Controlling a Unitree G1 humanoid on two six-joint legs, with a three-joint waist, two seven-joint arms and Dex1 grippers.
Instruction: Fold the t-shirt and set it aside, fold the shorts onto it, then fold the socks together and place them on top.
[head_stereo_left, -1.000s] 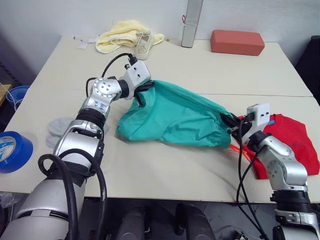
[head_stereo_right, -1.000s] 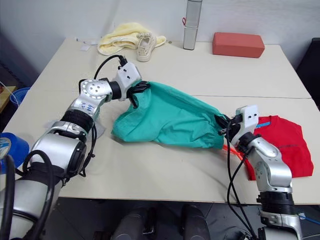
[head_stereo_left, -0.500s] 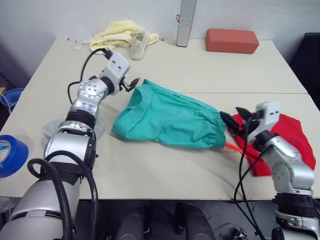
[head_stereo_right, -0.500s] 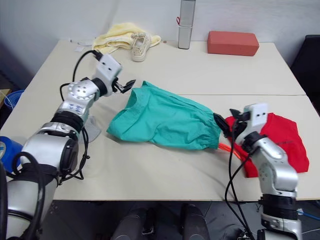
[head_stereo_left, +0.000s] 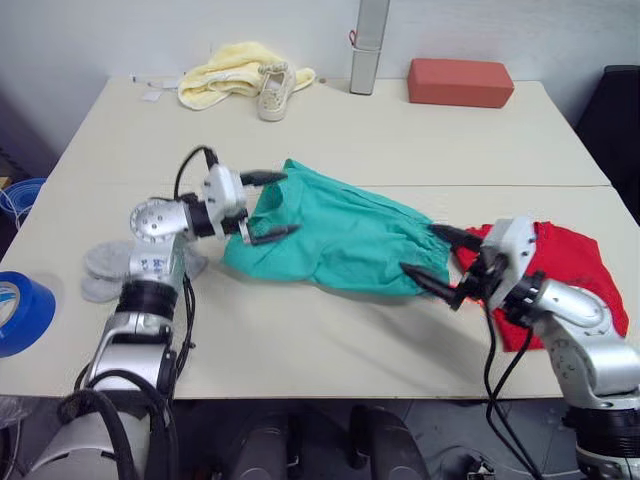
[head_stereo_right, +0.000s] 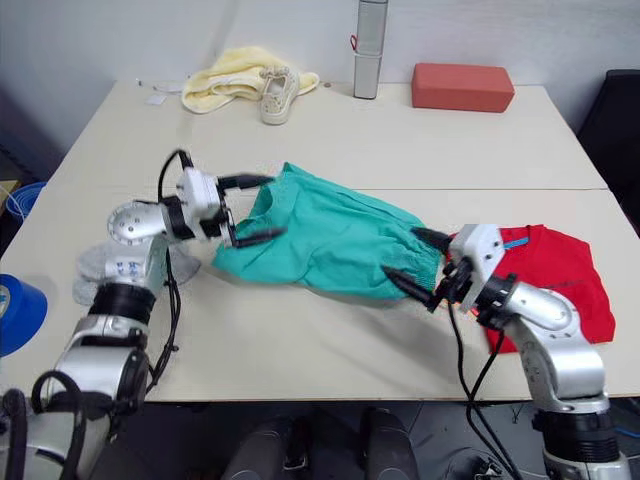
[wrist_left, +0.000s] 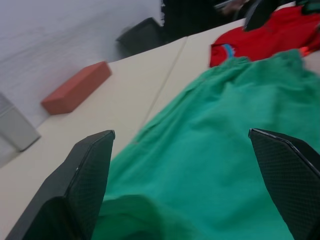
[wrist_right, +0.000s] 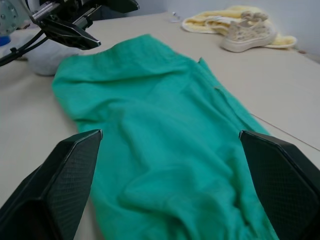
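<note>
Puckers pull the teal shorts together at the waistband, so I should expect to see a hidden drawstring when I fold the waistband over.
The teal shorts lie spread on the table's middle, with one end beside the red t-shirt at the right. My left gripper is open at the shorts' left end, its fingers either side of the cloth edge and holding nothing. At the shorts' right end, by the waistband, my right gripper is also open and empty. Both wrist views look along the shorts between wide-spread fingers. The grey socks lie at the left, partly behind my left arm.
A yellow cloth and an off-white shoe sit at the back left. A grey upright post and a red-brown block stand at the back. A blue tape roll sits at the front left edge.
Both grippers have opened and let go of the shorts, which now lie on the table. Each gripper has swung round to face its end of the cloth. The camera has shifted slightly.
</note>
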